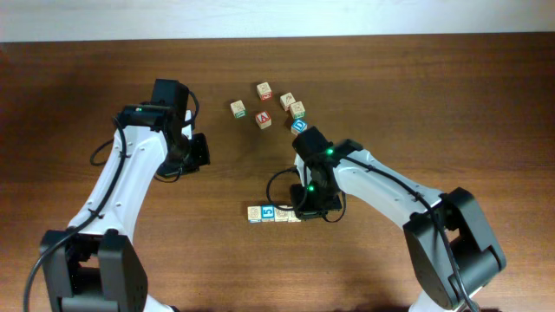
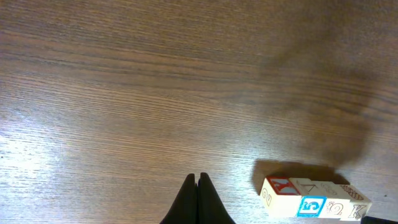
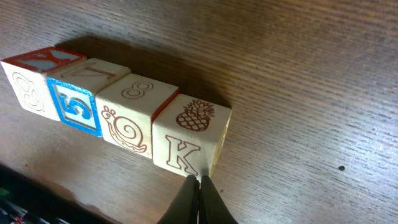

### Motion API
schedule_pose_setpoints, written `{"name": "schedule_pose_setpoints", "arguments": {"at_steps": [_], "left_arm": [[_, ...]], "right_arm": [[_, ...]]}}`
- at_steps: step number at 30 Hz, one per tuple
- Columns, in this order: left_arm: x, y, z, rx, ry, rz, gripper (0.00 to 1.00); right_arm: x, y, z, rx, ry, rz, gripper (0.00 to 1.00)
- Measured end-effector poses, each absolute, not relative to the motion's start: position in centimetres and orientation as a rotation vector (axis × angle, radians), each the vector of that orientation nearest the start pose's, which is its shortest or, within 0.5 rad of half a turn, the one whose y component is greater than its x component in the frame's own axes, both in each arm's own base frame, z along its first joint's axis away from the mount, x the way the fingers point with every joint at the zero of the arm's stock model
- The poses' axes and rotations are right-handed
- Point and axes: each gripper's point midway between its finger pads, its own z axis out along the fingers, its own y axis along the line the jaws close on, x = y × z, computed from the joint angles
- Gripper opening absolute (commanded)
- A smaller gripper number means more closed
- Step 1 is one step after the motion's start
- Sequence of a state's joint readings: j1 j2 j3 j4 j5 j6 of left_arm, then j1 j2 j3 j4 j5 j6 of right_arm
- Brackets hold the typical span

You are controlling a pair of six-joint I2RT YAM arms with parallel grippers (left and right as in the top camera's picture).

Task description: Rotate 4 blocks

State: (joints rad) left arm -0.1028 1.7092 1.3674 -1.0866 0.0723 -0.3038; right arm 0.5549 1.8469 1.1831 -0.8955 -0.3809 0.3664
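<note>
The robot's right gripper alone touches the row, at the K block (image 1: pixel 296 215), so the left gripper should come down against the red-topped block (image 1: pixel 254 214) before both grippers turn the row.
Four wooden blocks (image 1: pixel 273 213) lie side by side in a row near the front of the table. In the right wrist view they read, from the left, a red-topped block (image 3: pixel 28 74), a blue "5" block (image 3: pixel 78 106), a snail block (image 3: pixel 130 118) and a "K" block with a pineapple on top (image 3: pixel 189 134). My right gripper (image 3: pixel 199 179) is shut, its tips touching the K block's lower corner at the row's right end (image 1: pixel 305 211). My left gripper (image 2: pixel 198 178) is shut and empty over bare wood, left of the row (image 2: pixel 314 200) and well away from it (image 1: pixel 198 152).
Several loose blocks lie at the back centre, among them a red "A" cube (image 1: pixel 264 120) and a blue "D" cube (image 1: pixel 299 125) just behind my right arm. The table's far edge (image 1: pixel 277 36) runs along the top.
</note>
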Motion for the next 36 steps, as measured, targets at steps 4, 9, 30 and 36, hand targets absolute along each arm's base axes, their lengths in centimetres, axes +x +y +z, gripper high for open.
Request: {"name": "schedule_pose_setpoints", "arguments": {"at_steps": [4,9,30,36], "left_arm": [[33.7,-5.3,11.0,-0.187,3.004,-0.191,0.0],[30.9,-5.7,17.8,-0.085,2.853,-0.242,0.0],[26.0,-11.3,4.9,-0.155,2.939,-0.631,0.0],[25.9,-13.5,3.0,-0.071,2.977,-0.649,0.0]], "right_arm": [[27.5,21.3,7.1,-0.239,3.212,0.588,0.05],[29.2,19.1,10.9,-0.227,3.157,0.606,0.05],[26.1,18.4,3.9,0.124,3.087,0.889,0.04],[26.0,18.8,3.5,0.145,3.099,0.812,0.05]]}}
